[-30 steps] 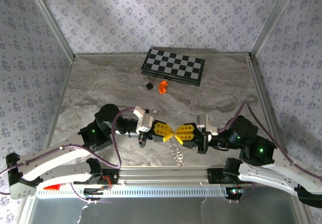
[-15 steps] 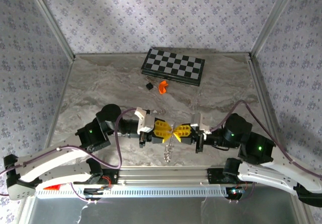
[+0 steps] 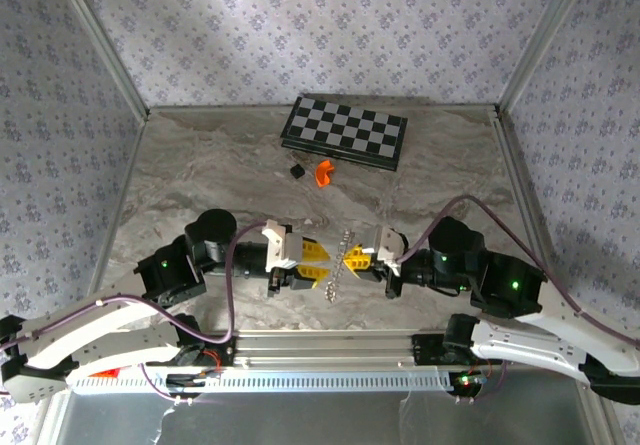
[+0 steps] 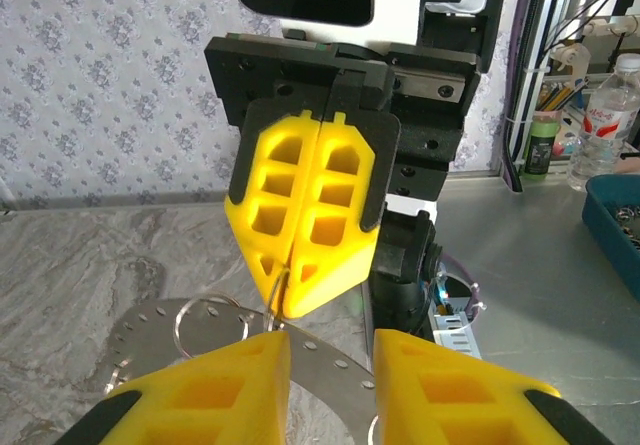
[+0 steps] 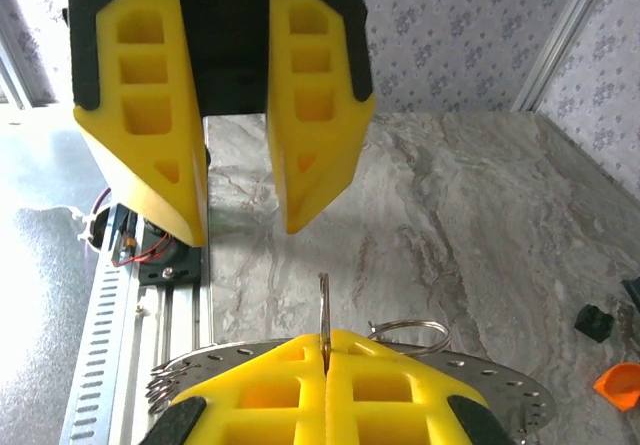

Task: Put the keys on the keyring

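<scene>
I should take the ring's tip (image 5: pixel 324 297) with my left gripper before my right gripper grips the band, because the holed band (image 5: pixel 505 383) hangs loose from my right gripper's wire ring.
The keyring (image 3: pixel 337 268) hangs as a silvery toothed loop between my two yellow grippers near the table's front. My right gripper (image 3: pixel 354 258) is shut on a thin wire ring (image 5: pixel 323 305) of it. The loop's flat holed band (image 5: pixel 505 383) spreads out behind the right fingers. In the left wrist view the shut right gripper (image 4: pixel 288 303) pinches the wire, and the band (image 4: pixel 335 357) runs below my left gripper (image 4: pixel 328 347). My left gripper (image 3: pixel 318 263) is open and faces the right one, its fingers (image 5: pixel 305 115) apart with nothing between them. The keys are out of view.
A black-and-white chessboard (image 3: pixel 345 133) lies at the back of the marble table. A small black cube (image 3: pixel 296 170) and an orange curved piece (image 3: pixel 324 172) sit just in front of it. The metal rail (image 3: pixel 320 345) runs along the near edge under the arms.
My left gripper has opened and drawn back to the left. The right gripper has closed and stays shut on the keyring, and the loop has risen to between the grippers.
</scene>
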Controlling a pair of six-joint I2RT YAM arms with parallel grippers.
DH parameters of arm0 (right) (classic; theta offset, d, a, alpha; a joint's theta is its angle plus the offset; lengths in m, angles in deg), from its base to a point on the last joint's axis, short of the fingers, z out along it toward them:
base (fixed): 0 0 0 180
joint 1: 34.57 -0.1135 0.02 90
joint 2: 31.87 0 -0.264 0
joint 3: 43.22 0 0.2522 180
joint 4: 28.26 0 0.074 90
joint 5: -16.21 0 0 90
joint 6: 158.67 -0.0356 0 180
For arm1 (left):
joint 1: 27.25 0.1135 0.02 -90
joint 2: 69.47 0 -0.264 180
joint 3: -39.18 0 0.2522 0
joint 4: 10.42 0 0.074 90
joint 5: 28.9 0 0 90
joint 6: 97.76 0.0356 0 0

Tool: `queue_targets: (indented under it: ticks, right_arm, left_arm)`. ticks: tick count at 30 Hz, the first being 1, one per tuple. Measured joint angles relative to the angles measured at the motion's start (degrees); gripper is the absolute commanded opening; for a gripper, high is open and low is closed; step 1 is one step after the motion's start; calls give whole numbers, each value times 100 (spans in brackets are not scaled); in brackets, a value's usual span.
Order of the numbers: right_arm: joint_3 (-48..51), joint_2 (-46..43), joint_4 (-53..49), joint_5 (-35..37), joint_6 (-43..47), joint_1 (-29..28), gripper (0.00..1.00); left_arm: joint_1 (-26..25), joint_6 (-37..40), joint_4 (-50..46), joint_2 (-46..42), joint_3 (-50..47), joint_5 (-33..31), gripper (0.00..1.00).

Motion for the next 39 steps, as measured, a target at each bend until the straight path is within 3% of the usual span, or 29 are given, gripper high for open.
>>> queue_targets:
  ticks: [13,18,39]
  right_arm:
    - [-48,52,-116,4,149,-140,0]
    - [-48,66,-118,20,175,-177,0]
    - [-151,61,-173,195,214,-308,0]
  left_arm:
    - [0,17,52,306,0,-11,29]
    - [0,11,66,382,4,-11,19]
    - [0,-9,195,457,63,76,0]
